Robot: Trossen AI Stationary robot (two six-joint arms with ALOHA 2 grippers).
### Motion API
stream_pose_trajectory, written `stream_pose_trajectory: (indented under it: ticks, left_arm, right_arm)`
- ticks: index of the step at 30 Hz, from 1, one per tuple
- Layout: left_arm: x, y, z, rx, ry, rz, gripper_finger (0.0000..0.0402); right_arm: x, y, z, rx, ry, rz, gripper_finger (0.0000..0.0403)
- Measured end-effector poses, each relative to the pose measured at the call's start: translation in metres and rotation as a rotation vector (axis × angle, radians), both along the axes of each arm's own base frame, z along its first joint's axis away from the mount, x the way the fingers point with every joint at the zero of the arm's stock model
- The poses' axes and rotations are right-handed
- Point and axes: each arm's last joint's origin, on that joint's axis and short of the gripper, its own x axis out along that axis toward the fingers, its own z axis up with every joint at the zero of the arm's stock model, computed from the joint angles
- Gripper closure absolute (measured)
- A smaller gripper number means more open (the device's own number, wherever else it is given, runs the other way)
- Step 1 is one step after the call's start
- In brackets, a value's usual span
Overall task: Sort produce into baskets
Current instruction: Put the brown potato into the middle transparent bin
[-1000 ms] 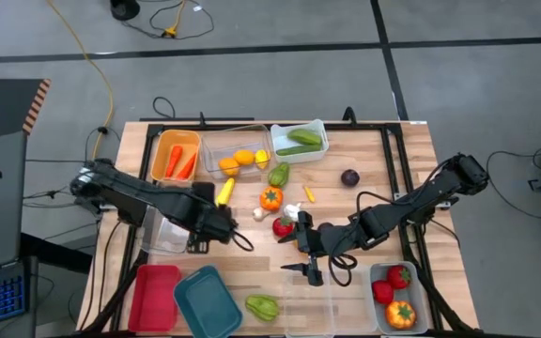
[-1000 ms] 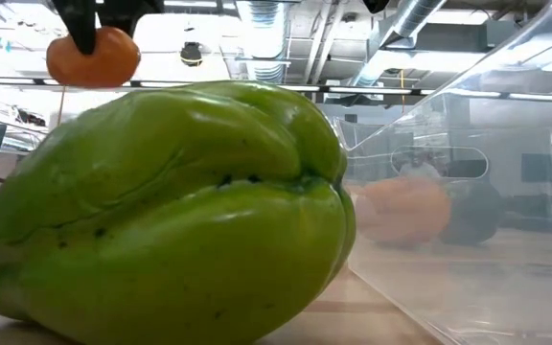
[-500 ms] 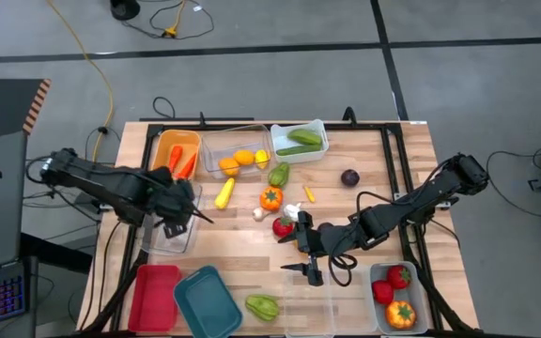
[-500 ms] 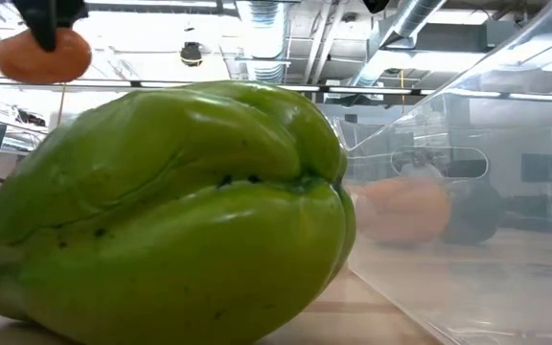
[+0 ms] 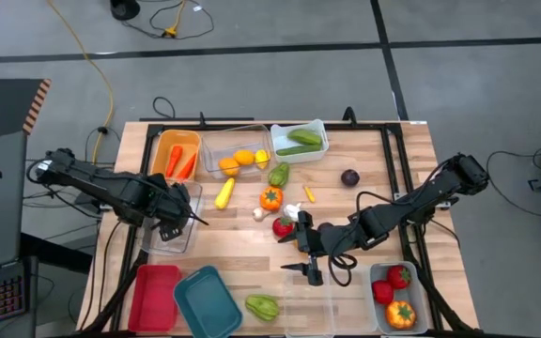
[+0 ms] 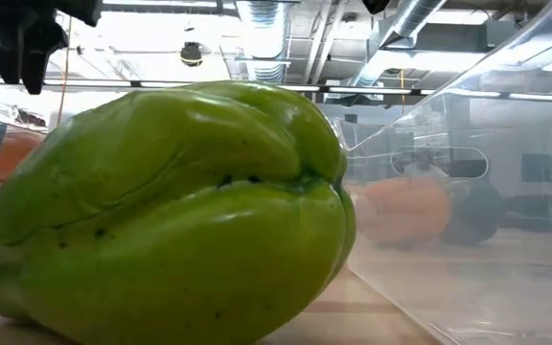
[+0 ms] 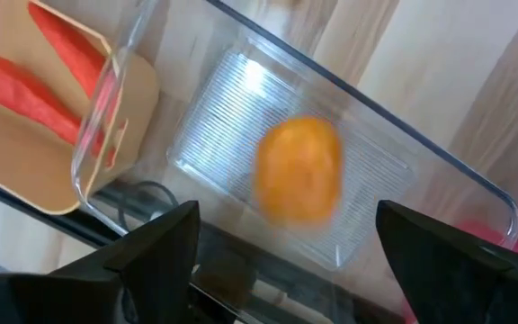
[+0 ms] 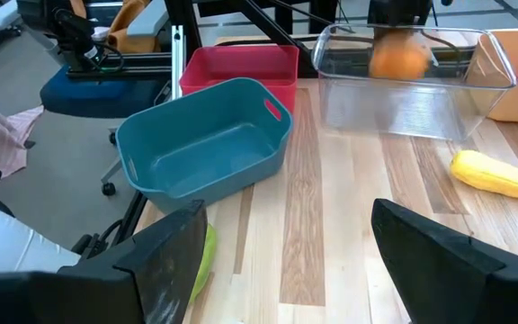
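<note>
The other orange fruit is next to the robot's right gripper and far from the left gripper, so the right gripper should grasp it and carry it toward the clear basket (image 5: 169, 240).
My left gripper (image 5: 178, 222) hangs open, pointing down, over a clear basket (image 5: 155, 246) near the table's left edge. An orange fruit (image 7: 299, 171) shows blurred inside that basket (image 7: 457, 171), below the fingers and apart from them. In the right wrist view the same fruit (image 8: 398, 58) is between the basket's walls. My right gripper (image 5: 306, 272) waits open near the table's middle, with nothing between its fingers. Loose produce lies mid-table: a yellow piece (image 5: 224, 192), an orange pepper (image 5: 270, 198), a green pepper (image 5: 279, 174), garlic (image 5: 292, 211) and a red piece (image 5: 283, 226).
Along the far edge stand an orange basket with carrots (image 5: 176, 156), a clear one with yellow and orange fruit (image 5: 238, 150) and a white one with cucumbers (image 5: 301, 141). Red (image 5: 155, 296) and teal (image 5: 207, 302) baskets, a green chayote (image 5: 262, 306) and a grey basket with tomatoes (image 5: 397, 299) line the near edge. A dark purple fruit (image 5: 349, 177) lies alone.
My left gripper has carried the orange fruit from the table's middle toward the left edge, over the clear basket. There it has opened and let go. The fruit has dropped away from the fingers into the basket.
</note>
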Motion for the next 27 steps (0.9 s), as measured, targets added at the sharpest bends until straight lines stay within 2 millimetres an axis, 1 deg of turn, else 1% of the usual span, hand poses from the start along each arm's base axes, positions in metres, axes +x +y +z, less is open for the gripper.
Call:
stream_pose_trajectory:
  ticks: [3,9,17,20,24,25,27]
  left_arm:
    - [0.001,-0.001,-0.003,-0.008,-0.003,-0.003,0.0069]
    - [0.004,-0.001,-0.003,0.009,-0.047,0.004,0.0068]
    - [0.01,-0.002,-0.002,-0.001,-0.096,-0.03,0.0067]
    - [0.01,-0.003,-0.002,-0.003,-0.104,-0.03,0.0067]
    - [0.011,-0.003,-0.002,-0.002,-0.111,-0.03,0.0067]
    - [0.011,-0.003,-0.002,0.003,-0.113,-0.03,0.0067]
    - [0.011,-0.002,-0.002,0.008,-0.115,-0.029,0.0067]
  right_arm:
    - [0.001,-0.006,-0.003,-0.014,0.029,-0.017,0.0061]
    - [0.003,-0.017,-0.007,-0.035,0.081,-0.049,0.0061]
    - [0.004,-0.019,-0.007,-0.033,0.077,-0.056,0.006]
    - [0.004,-0.019,-0.007,-0.033,0.077,-0.056,0.0047]
    - [0.004,-0.019,-0.007,-0.033,0.077,-0.056,0.001]
    - [0.004,-0.019,-0.007,-0.033,0.077,-0.056,0.0007]
    - [0.004,-0.019,-0.007,-0.033,0.077,-0.056,0.0015]
